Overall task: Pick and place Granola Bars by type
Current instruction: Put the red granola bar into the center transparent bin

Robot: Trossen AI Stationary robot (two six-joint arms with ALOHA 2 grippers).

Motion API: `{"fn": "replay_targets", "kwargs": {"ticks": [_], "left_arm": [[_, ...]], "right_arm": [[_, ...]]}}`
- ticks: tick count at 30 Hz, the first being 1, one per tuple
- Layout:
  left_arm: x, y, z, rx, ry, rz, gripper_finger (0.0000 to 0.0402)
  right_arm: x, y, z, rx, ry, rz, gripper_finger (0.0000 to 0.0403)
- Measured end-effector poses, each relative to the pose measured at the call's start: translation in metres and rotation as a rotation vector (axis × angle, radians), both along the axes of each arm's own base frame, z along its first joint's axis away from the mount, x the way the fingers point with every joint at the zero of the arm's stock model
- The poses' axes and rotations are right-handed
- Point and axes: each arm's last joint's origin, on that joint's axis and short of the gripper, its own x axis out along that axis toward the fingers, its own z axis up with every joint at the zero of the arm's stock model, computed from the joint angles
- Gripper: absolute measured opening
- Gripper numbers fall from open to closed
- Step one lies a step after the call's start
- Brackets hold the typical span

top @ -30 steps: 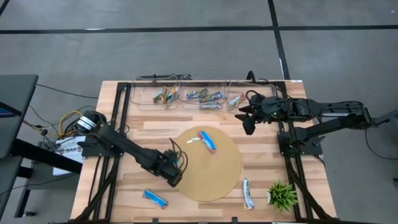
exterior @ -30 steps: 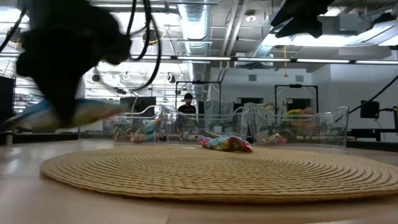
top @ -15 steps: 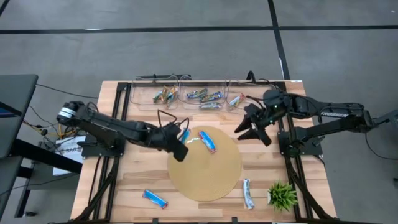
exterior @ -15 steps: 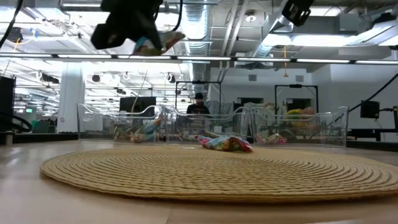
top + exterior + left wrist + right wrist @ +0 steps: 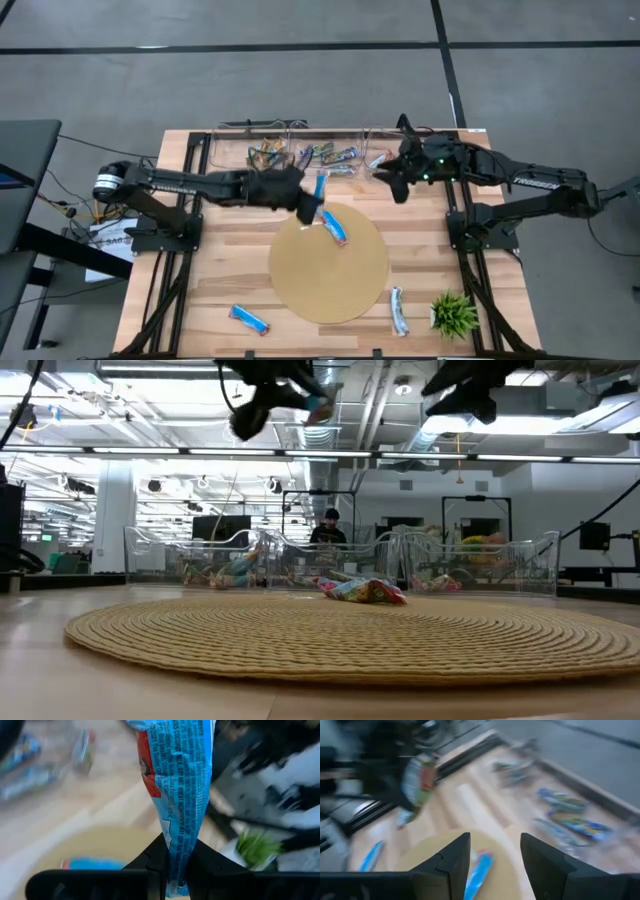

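Note:
Next, my right gripper takes the bar's loose end first, because the blue bar in my left gripper belongs in the clear bin [image 5: 376, 158] by my right gripper.
My left gripper [image 5: 308, 203] hangs high over the far-left rim of the round woven mat [image 5: 330, 285], shut on a bright blue granola bar [image 5: 320, 185]. In the low view this bar [image 5: 318, 404] shows near the top, well above the table. My right gripper [image 5: 396, 183] is open and empty, in the air near the rightmost clear bin [image 5: 380, 160]. Another blue bar [image 5: 335, 227] lies flat on the mat. A third blue bar [image 5: 249, 319] and a silvery bar [image 5: 399, 311] lie on the wood. More bars lie in the bins [image 5: 335, 155]. My left gripper pinches the blue bar between its two fingers at one crimped end [image 5: 176, 862]. The rest of the wrapper [image 5: 175, 775] sticks out sideways from the fingertips, crosswise to them. The bar is lifted clear of the mat and the table.
Three clear bins stand in a row along the table's far edge [image 5: 265, 155]. A small green plant [image 5: 453, 314] sits at the near right corner. Both arms are close together over the far middle. A person [image 5: 330, 528] stands in the room beyond the bins.
My left gripper has risen from the mat's near-left rim and swung toward the far edge and the bins, carrying the blue bar lifted clear. My right gripper has moved toward the mat, then drawn back toward the bins.

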Motion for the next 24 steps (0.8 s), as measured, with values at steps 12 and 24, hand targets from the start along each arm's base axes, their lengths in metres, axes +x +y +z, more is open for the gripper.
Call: {"fn": "replay_targets", "kwargs": {"ticks": [12,24], "left_arm": [[0.0,0.066,0.026,0.016,-0.21,-0.011,0.0038],[0.004,0.052,0.036,-0.01,-0.286,-0.186,0.0038]], "right_arm": [[0.001,-0.009,0.007,0.033,-0.088,-0.065,0.0161],[0.047,-0.011,0.01,0.151,-0.319,0.12,0.0164]]}}
